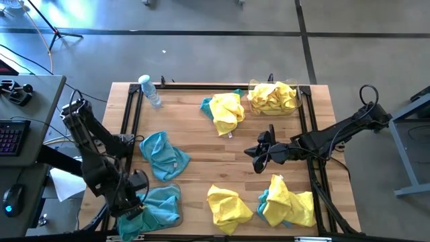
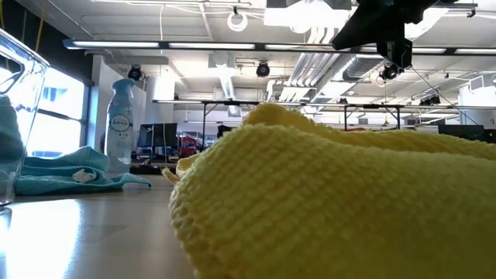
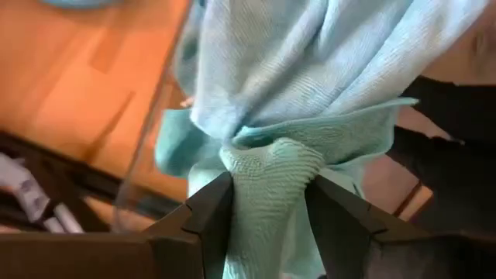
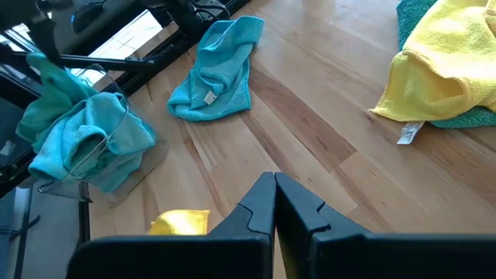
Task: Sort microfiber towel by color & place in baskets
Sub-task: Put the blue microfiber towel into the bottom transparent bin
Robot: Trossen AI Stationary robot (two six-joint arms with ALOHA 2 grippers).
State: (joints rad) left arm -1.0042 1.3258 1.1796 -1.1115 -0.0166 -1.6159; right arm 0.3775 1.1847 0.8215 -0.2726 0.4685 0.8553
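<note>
The teal towel in my left gripper hangs over the clear basket's side (image 1: pixel 130 226), so I need to go back over the basket (image 1: pixel 163 203) and tuck the towel down into it.
My left gripper (image 1: pixel 134 210) is at the table's near left corner, shut on a teal towel (image 3: pixel 310 70) at the clear basket (image 1: pixel 176 191), which holds more teal cloth. My right gripper (image 1: pixel 259 153) hovers shut over the table's middle, touching nothing. A loose teal towel (image 1: pixel 163 156) lies flat left of centre. A yellow towel on a teal one (image 1: pixel 225 111) lies at the far side. A yellow towel (image 1: pixel 228 205) and a yellow-and-teal heap (image 1: pixel 285 205) lie near the front edge. The far basket (image 1: pixel 296 106) holds yellow towels. My left gripper pinches a bunched fold of the teal towel (image 3: pixel 271 167) between its two fingers (image 3: pixel 213 209). Several layers are gathered in the pinch. The rest of the cloth spreads beyond the fingertips, over the basket's clear wall (image 3: pixel 147 147).
A small spray bottle (image 1: pixel 151 91) stands at the far left corner. The spray bottle (image 2: pixel 122 124) shows in the low view behind a teal towel (image 2: pixel 70 170). Black rails (image 1: pixel 131 114) run along the table's sides. Bare wood lies between the piles in the middle.
</note>
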